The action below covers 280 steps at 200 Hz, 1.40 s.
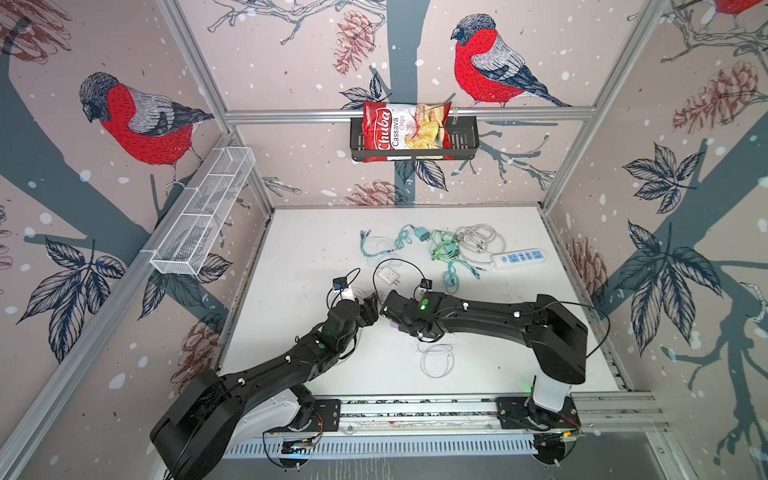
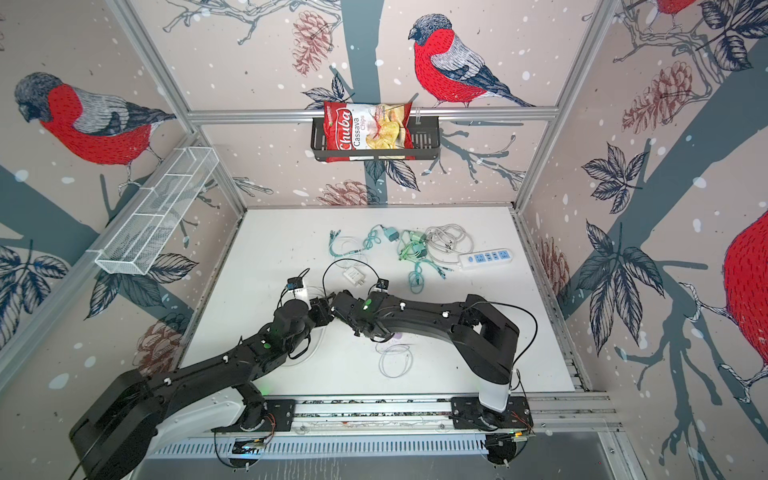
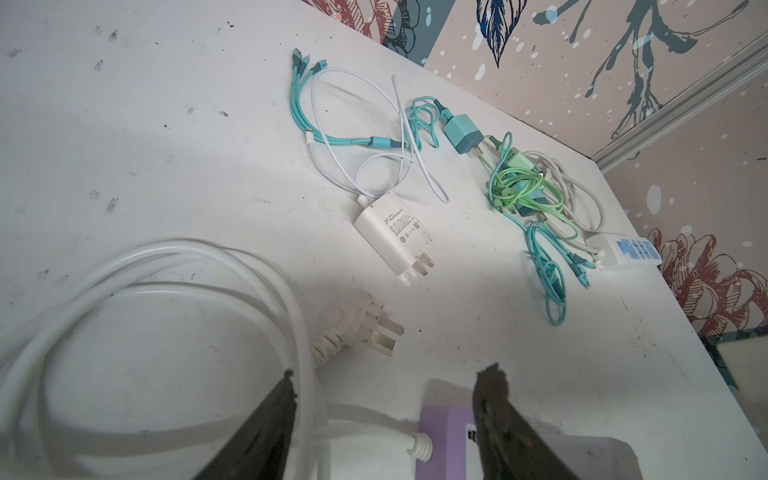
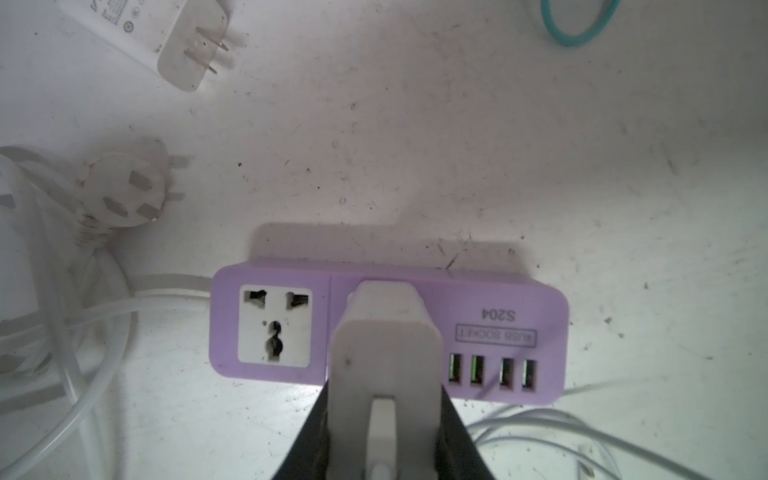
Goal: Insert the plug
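Note:
The white plug (image 4: 385, 340) is square over the purple power strip (image 4: 340, 289), beside its free socket. My right gripper next moves the plug and the strip outward together, then lets go.
In the right wrist view my right gripper (image 4: 384, 415) is shut on the white plug (image 4: 384, 357). The plug stands against the face of the purple power strip (image 4: 498, 303), between its free white socket (image 4: 274, 324) and the row of USB ports (image 4: 490, 370). How deep its pins sit is hidden. My left gripper (image 3: 390, 390) is open at the cord end of the strip (image 3: 444, 436), one finger on each side, holding nothing. In both top views the two grippers (image 1: 371, 309) (image 1: 395, 318) meet at mid-table, and only a sliver of the strip (image 2: 397, 334) shows.
The strip's thick white cord (image 3: 187, 257) loops beside it, ending in a three-pin plug (image 3: 361, 328). A white charger (image 1: 388, 274) lies just behind. Tangled teal and green cables (image 1: 444, 249) and a white-blue power strip (image 1: 519, 258) sit farther back. A thin white cable coil (image 1: 436, 359) lies in front.

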{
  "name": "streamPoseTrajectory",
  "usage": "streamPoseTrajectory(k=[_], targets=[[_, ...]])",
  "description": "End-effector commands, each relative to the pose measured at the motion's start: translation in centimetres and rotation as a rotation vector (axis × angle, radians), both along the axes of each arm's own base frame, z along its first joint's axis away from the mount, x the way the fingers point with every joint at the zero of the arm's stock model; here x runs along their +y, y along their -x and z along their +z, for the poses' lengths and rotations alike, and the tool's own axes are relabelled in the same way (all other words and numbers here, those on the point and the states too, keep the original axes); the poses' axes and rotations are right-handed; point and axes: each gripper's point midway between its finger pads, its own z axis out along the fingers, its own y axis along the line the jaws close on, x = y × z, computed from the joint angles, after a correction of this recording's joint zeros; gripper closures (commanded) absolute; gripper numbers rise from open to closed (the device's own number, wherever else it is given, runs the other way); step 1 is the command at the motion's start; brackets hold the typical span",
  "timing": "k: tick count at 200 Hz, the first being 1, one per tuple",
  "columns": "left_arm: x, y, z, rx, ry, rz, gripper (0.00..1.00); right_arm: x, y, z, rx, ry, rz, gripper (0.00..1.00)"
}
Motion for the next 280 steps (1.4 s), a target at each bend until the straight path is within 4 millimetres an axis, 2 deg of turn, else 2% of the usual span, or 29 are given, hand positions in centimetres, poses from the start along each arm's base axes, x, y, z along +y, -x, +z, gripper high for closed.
streamPoseTrajectory(k=[1,41,72,98,123,155,164,177,203,224,243,280], targets=[[0.4,-0.1,0.3,-0.017,-0.018,0.009,0.33,-2.3,1.8,-2.9,0.162,0.106,0.014,0.85],[1.2,-0.2,1.1,-0.043,-0.026,0.04,0.31,-3.4,0.2,-3.5,0.212,0.184,0.132,0.86],[1.9,-0.8,1.6,-0.056,-0.059,0.065,0.29,-2.6,-1.5,-4.4,0.236,0.282,0.38,0.87],[2.4,-1.7,1.6,-0.047,-0.101,0.091,0.28,-0.4,-2.9,-4.9,0.22,0.304,0.557,0.86],[2.8,-3.1,1.5,-0.034,-0.134,0.11,0.27,0.0,-4.7,-4.6,0.206,0.287,0.56,0.86],[1.8,-5.5,0.7,0.031,-0.181,0.09,0.26,-0.6,-5.1,-4.2,0.195,0.203,0.543,0.85],[1.2,-6.1,0.6,0.041,-0.18,0.082,0.27,-0.6,-5.0,-4.0,0.196,0.158,0.54,0.8],[0.4,-7.1,0.4,0.054,-0.184,0.073,0.27,-0.4,-4.9,-3.6,0.19,0.111,0.55,0.65],[-0.4,-8.9,-0.7,0.134,-0.216,0.098,0.26,-0.1,-5.8,-2.0,0.155,0.076,0.552,0.49],[-1.9,-10.0,-1.3,0.188,-0.202,0.079,0.26,-0.3,-6.8,-0.5,0.129,0.041,0.53,0.37],[-3.5,-11.1,-1.5,0.207,-0.171,0.047,0.26,-0.4,-7.4,1.0,0.095,-0.008,0.52,0.34],[-5.0,-12.6,-2.8,0.242,-0.166,0.029,0.26,-1.4,-7.4,2.9,0.059,-0.069,0.508,0.32]])
